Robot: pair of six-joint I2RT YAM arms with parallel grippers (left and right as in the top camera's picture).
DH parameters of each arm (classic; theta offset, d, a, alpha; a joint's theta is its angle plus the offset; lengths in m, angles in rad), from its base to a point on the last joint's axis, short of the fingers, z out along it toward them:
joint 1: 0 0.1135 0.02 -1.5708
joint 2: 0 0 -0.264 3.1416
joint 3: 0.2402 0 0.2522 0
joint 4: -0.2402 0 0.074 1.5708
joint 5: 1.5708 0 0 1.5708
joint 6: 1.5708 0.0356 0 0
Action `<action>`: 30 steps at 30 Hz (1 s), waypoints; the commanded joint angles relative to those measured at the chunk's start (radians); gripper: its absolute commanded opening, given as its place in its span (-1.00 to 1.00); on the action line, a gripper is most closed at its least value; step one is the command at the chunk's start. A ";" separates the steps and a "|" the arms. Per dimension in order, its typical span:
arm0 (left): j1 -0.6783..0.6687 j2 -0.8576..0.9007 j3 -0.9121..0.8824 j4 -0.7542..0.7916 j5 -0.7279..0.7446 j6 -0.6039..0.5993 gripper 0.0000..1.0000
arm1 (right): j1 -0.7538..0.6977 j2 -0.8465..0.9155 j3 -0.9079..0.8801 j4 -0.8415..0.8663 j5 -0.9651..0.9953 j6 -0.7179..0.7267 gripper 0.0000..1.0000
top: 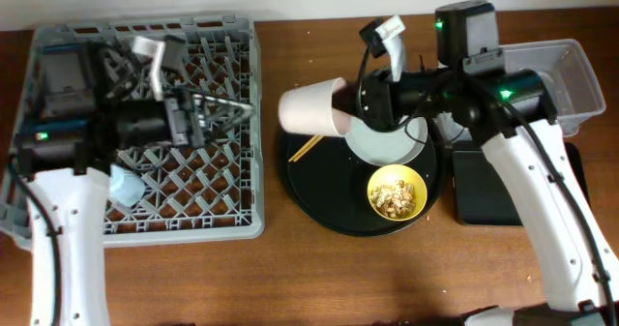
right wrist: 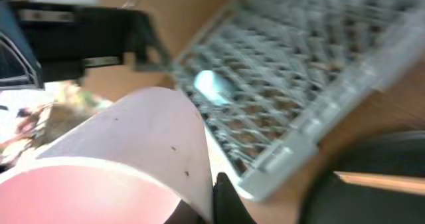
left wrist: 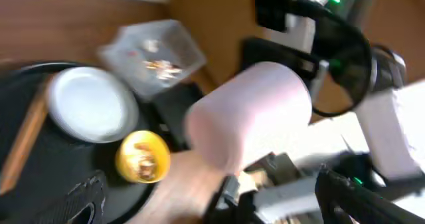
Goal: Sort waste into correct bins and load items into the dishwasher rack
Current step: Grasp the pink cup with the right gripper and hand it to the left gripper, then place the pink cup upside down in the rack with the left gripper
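Next, I take the pink cup (top: 311, 109) with my left gripper and put it beside the blue cup, because my right gripper is holding it short of the dishwasher rack.
My right gripper (top: 340, 108) is shut on the rim of the small pink cup (top: 311, 106), holding it on its side above the left edge of the round black tray; the cup also shows in the left wrist view (left wrist: 252, 111) and the right wrist view (right wrist: 113, 164). My left gripper (top: 215, 108) is open and empty over the dishwasher rack (top: 242, 224), facing the cup. The blue cup (top: 126, 186) lies in the rack. The pale grey bowl (top: 387, 142), the yellow bowl (top: 397, 192) holding food scraps, and two chopsticks (top: 305, 147) sit on the round tray.
The large round black tray (top: 319, 205) stands in the middle. The clear tub (top: 575, 74) is at the far right with small white and gold-brown bits in it (left wrist: 159, 64). The shallow black rectangular tray (top: 493, 186) lies in front of the tub.
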 commanded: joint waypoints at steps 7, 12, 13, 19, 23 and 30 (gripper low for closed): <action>-0.233 0.002 0.013 0.068 0.203 0.015 0.39 | 0.077 0.024 0.000 0.174 -0.185 -0.067 -0.92; -0.232 0.002 0.013 0.066 0.194 0.014 0.27 | 0.077 0.024 0.000 0.206 -0.150 -0.045 -0.85; -0.232 0.002 0.013 0.066 0.147 0.014 0.24 | 0.070 0.024 0.000 0.207 -0.149 -0.044 -0.28; -0.101 -0.004 0.013 -0.066 -0.727 -0.102 0.24 | -0.129 0.018 0.000 -0.120 0.144 0.063 0.14; -0.049 0.029 0.013 -0.183 -1.348 -0.293 0.24 | -0.001 0.023 0.000 -0.375 0.526 0.063 0.19; -0.046 0.278 0.013 -0.254 -1.396 -0.367 0.25 | 0.058 0.027 0.000 -0.401 0.557 0.064 0.27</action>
